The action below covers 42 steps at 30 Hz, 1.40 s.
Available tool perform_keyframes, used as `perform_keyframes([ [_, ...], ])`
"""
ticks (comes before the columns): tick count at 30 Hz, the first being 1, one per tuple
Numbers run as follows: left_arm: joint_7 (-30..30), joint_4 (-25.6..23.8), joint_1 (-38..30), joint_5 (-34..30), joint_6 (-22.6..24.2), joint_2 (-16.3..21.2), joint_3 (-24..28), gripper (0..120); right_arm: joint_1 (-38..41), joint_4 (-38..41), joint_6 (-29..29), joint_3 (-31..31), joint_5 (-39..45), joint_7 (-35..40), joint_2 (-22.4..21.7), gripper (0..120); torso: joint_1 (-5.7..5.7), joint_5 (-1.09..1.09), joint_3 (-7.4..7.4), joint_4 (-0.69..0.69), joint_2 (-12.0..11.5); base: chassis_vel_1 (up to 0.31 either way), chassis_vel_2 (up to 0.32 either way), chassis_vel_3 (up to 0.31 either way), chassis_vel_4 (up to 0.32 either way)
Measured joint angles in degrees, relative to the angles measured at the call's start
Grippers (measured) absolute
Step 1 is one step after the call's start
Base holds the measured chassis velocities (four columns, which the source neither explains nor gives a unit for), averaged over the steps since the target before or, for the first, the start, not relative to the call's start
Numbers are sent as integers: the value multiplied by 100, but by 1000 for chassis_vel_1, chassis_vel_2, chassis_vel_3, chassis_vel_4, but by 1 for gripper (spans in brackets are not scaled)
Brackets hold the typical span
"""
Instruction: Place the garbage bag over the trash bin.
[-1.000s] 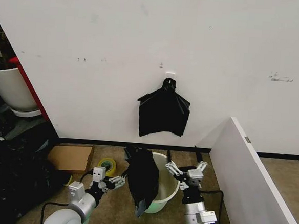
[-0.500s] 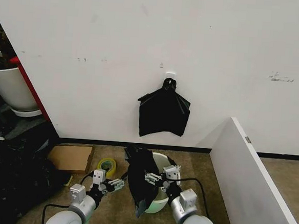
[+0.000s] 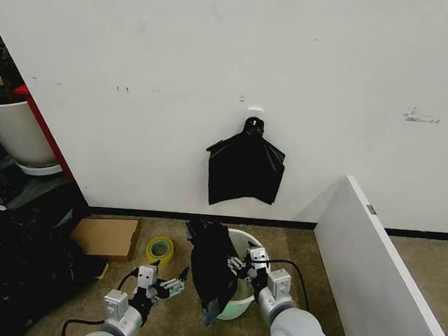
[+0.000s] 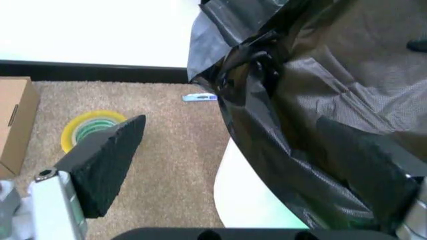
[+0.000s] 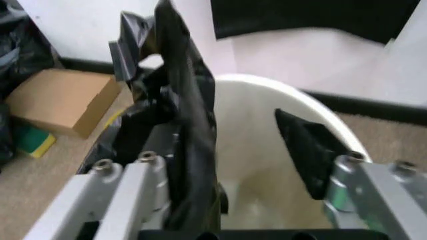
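The black garbage bag (image 3: 212, 267) will spread into a wide round opening when the robot pulls it, because a dark hollow shows behind the bag's near fold.
The black garbage bag (image 3: 211, 268) hangs crumpled over the left rim of the white trash bin (image 3: 243, 291), its folds trailing down the outside. My right gripper (image 3: 241, 270) is closing over the bin's mouth. In the right wrist view, one finger (image 5: 137, 187) lies outside the garbage bag (image 5: 179, 115) and the other pad (image 5: 308, 150) is inside the trash bin (image 5: 293, 100). My left gripper (image 3: 172, 283) stays open in the air, just left of the bag. In the left wrist view the garbage bag (image 4: 300, 95) hangs right before its pads (image 4: 107, 160).
A knotted bundle of black bags (image 3: 245, 169) hangs on the wall above. A yellow tape roll (image 3: 159, 249) and a cardboard box (image 3: 108, 237) lie left of the bin. A white panel (image 3: 378, 279) stands to the right, a planter pot (image 3: 15, 126) far left.
My right gripper has swung from the bin's right side to over its mouth, reaching the bag's edge. The left gripper has sunk a little lower. The bag has not shifted.
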Motion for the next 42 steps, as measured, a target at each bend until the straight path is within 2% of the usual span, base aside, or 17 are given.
perform_keyframes([
  [5,15,-19,98,57,-41,4,0,100,140,-118,90,79,359,144,76,27,0,0,0,0,0,0,0,0,0],
  [8,21,-20,114,82,-50,4,1,100,187,-140,129,94,462,237,104,22,0,0,0,0,0,0,0,0,0],
  [12,34,2,105,134,-67,-31,17,100,290,-248,199,176,712,407,170,0,0,0,0,1,0,0,0,0,0],
  [22,36,41,-8,117,-62,-64,39,100,348,-557,309,337,769,308,164,0,0,0,0,1,0,0,0,0,0],
  [31,112,131,-445,-299,108,-145,105,100,421,-975,516,539,667,-42,156,0,0,1,0,1,0,0,0,0,0],
  [37,20,549,-1123,-606,376,-237,424,100,339,-984,560,550,605,-110,168,0,0,1,1,0,0,0,0,0,0],
  [42,-165,802,-1406,-656,577,-300,744,99,314,-937,561,527,555,-135,186,0,0,1,1,0,0,0,0,0,0],
])
